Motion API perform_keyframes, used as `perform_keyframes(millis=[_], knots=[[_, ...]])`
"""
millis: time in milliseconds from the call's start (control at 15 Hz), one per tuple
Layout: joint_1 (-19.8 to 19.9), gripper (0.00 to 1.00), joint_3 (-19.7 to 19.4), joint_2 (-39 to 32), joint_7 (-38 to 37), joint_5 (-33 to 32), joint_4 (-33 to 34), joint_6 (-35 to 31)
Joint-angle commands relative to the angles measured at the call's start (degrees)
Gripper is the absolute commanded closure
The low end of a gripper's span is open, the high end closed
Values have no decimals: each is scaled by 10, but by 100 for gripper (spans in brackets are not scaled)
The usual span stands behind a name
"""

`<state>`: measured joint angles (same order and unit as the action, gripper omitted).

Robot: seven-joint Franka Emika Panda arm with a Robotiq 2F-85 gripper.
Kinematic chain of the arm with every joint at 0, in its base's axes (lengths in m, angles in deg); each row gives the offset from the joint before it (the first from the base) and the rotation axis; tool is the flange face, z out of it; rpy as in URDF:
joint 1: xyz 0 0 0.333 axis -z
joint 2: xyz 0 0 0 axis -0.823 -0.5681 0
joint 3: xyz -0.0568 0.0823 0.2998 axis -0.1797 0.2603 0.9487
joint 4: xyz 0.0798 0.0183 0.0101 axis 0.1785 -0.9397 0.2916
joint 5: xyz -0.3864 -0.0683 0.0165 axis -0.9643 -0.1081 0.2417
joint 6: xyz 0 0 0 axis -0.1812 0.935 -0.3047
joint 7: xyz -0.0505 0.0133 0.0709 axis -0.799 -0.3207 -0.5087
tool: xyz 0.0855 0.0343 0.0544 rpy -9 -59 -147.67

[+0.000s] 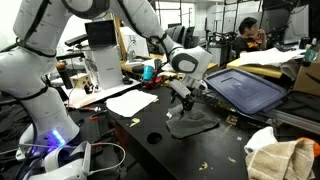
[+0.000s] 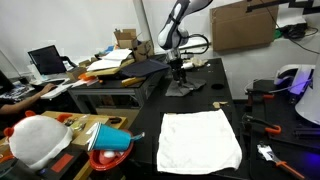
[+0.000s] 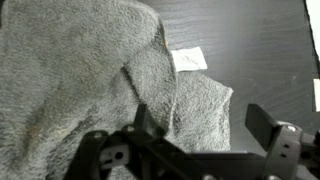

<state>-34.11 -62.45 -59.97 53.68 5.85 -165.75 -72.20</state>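
Observation:
The robot's open fingers are on both sides of the grey towel's raised fold (image 3: 167, 85), so the gripper should keep going further over the towel's cloth (image 3: 173, 117) until the fold is midway, and then close.
A grey towel (image 3: 90, 70) lies crumpled on the black table (image 3: 260, 50), with a white tag (image 3: 188, 60) at its edge. It shows in both exterior views (image 1: 196, 125) (image 2: 184, 88). My gripper (image 3: 203, 125) hangs just above the towel with its fingers spread apart; one finger is over the cloth and the other over bare table. Nothing is held. The gripper also shows in both exterior views (image 1: 185, 100) (image 2: 179, 74), pointing down at the towel.
A white cloth (image 2: 200, 140) lies spread nearer the table's front, and shows flat in both exterior views. A dark bin lid (image 1: 245, 88) lies beside the towel. White paper (image 1: 130, 102), boxes and clutter stand on the neighbouring desk (image 2: 110, 70).

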Motion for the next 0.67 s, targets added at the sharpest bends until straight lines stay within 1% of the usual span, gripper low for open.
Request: perform_keyframes(millis=[0, 133, 333, 600], knots=[[-22, 0, -28, -10, 1, -12, 28, 15], [-25, 0, -33, -15, 4, -15, 34, 12], [-27, 0, -31, -25, 17, -17, 41, 7], [-31, 0, -28, -50, 62, -43, 60, 7]])
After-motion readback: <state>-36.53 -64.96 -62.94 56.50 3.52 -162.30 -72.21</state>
